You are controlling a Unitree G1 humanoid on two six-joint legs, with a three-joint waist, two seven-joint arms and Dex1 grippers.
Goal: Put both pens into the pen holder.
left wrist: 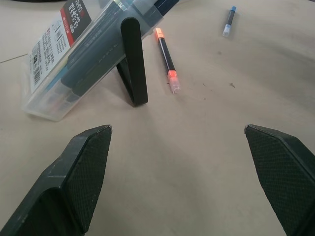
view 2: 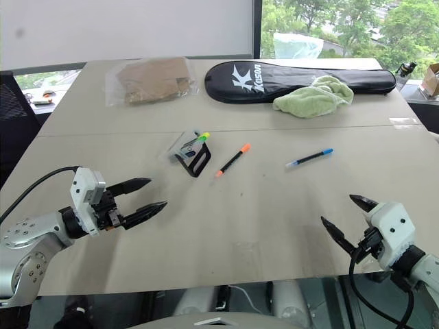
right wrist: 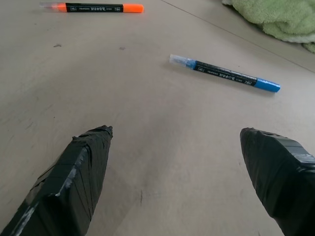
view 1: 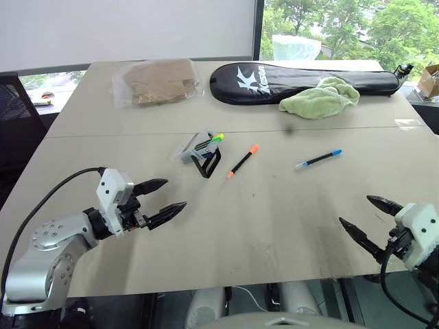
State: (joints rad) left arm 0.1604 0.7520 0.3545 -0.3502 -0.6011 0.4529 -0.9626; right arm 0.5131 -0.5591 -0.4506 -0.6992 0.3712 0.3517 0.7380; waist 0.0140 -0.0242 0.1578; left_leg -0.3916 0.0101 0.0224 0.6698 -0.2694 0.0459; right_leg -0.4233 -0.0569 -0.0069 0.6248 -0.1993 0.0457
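I keep reaching with my right gripper until its open fingers are on both sides of the pen's black body, because the blue-capped pen (view 1: pixel 319 159) lies ahead of them, clear of the green towel.
Two pens lie flat on the tan table (view 1: pixel 274 212). The orange-capped pen (view 1: pixel 243 161) rests just right of the pen holder (view 1: pixel 200 152), a clear box on a black stand that holds a green-yellow-tipped marker. Farther right lies the blue-capped pen (view 1: pixel 318 159). My left gripper (view 1: pixel 164 197) hovers open and empty at the near left, short of the holder (left wrist: pixel 78 59). At the near right edge my right gripper (view 1: pixel 361 216) is open and empty, with the blue pen (right wrist: pixel 224 73) and the orange pen (right wrist: pixel 93 7) ahead of it.
A long black racket bag (view 1: pixel 302 81) lies along the far edge with a green towel (view 1: pixel 319 97) on it. A clear bag of brown material (view 1: pixel 158 81) sits at the far left. A seam (view 1: pixel 103 133) crosses the table behind the holder.
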